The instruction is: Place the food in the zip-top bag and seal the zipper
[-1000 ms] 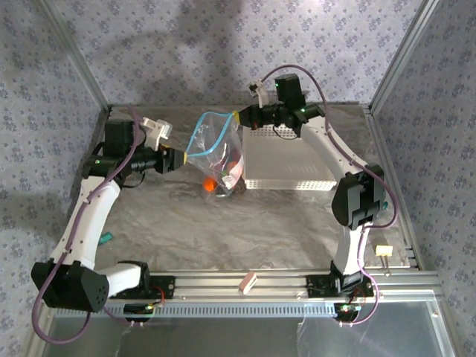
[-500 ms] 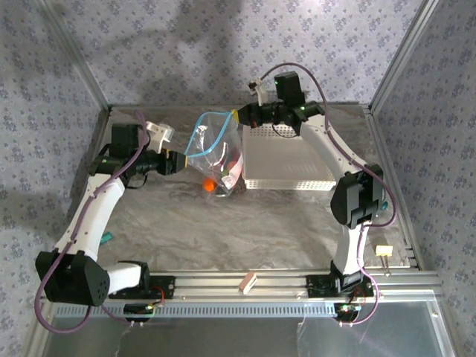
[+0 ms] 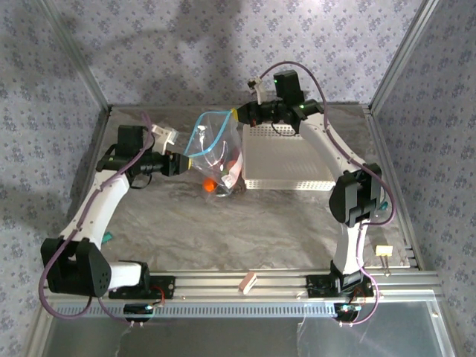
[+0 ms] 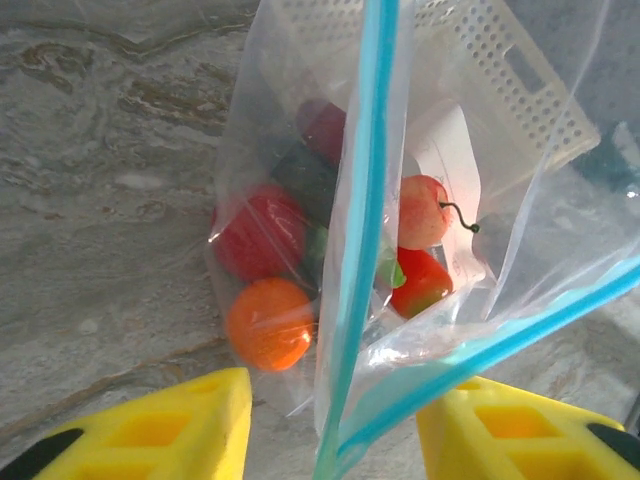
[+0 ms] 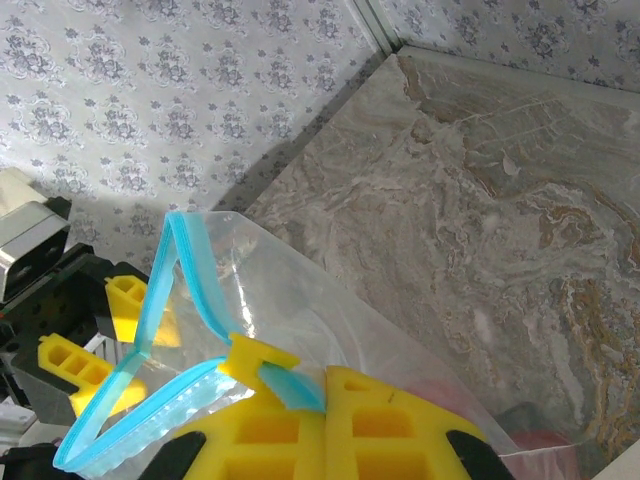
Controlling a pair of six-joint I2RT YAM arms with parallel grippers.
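Note:
The blue zipper curves wide open at the bag's opening (image 3: 208,131). My left gripper should close on the bag's corner in its fingers (image 4: 338,440) and pull the zipper straight before sealing.
The zip-top bag (image 3: 213,149) hangs in the air over the table, clear and crinkly. At its bottom lies the food: an orange (image 4: 268,323), a red tomato (image 4: 258,232), a red chili (image 4: 420,282), a pale red fruit (image 4: 422,210) and dark pieces. My right gripper (image 5: 325,385) is shut on the blue zipper (image 5: 165,275) at the bag's upper right corner (image 3: 236,116). My left gripper (image 4: 335,430) is open at the bag's left corner (image 3: 181,163). The zipper (image 4: 362,230) runs between its yellow fingers, which stand apart from it on both sides.
A white perforated basket (image 3: 286,160) stands just right of the bag, under the right arm. A small beige block (image 3: 247,282) lies on the near rail, a pale clip (image 3: 384,251) at the right edge, and a teal piece (image 3: 106,238) by the left arm.
My left arm has shifted a little to the right, bringing its gripper closer onto the bag's left corner. The right gripper has kept its hold and the bag hangs as before.

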